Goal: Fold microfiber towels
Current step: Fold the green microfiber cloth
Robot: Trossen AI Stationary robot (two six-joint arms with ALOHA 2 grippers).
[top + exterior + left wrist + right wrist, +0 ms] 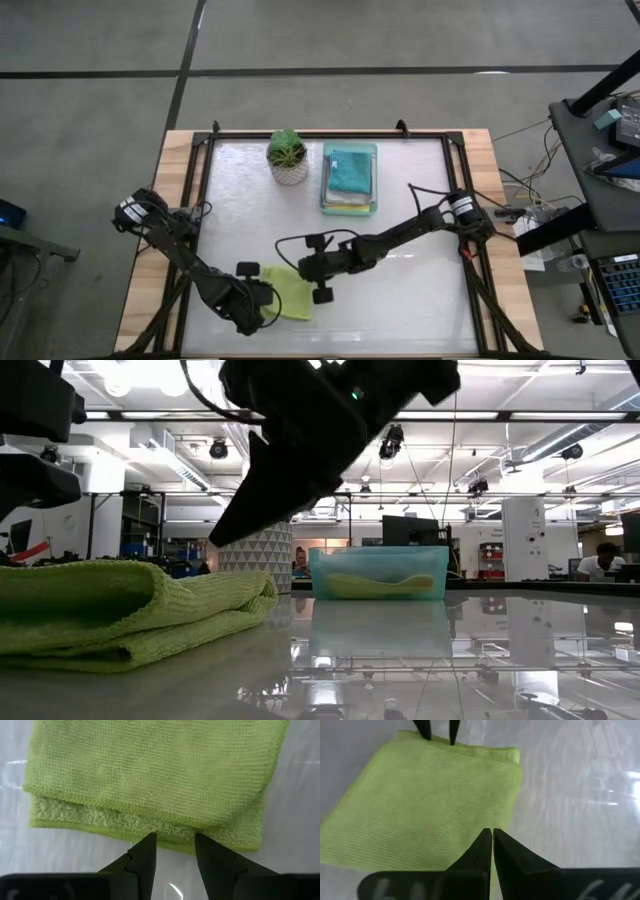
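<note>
Next, my left gripper comes to the towel's adjoining side edge (273,777) once I turn the towel at an angle, because the towel's uneven layered edge (125,822) faces that gripper.
A lime green towel (290,292) lies folded over on the table near its front edge, the upper layer set back from the lower layer's edge (115,820). My left gripper (174,840) is open, with its tips at that edge; it also shows in the right wrist view (438,732). My right gripper (491,832) is shut and empty, over the towel's opposite edge; in the low view (218,540) it stands a little above the cloth (120,605). A teal towel (350,168) lies on top of other towels in the mint tray (372,180). My left gripper has its open fingertips (148,842) at the folded towel's layered edge (172,832), pointing down from above. I cannot tell whether they touch the cloth. The towel lies flat on the table.
A small potted plant (288,157) stands at the far side, left of the tray. The table's black frame (460,200) runs around the glossy top. Bare table (420,290) lies to the right of the towel.
</note>
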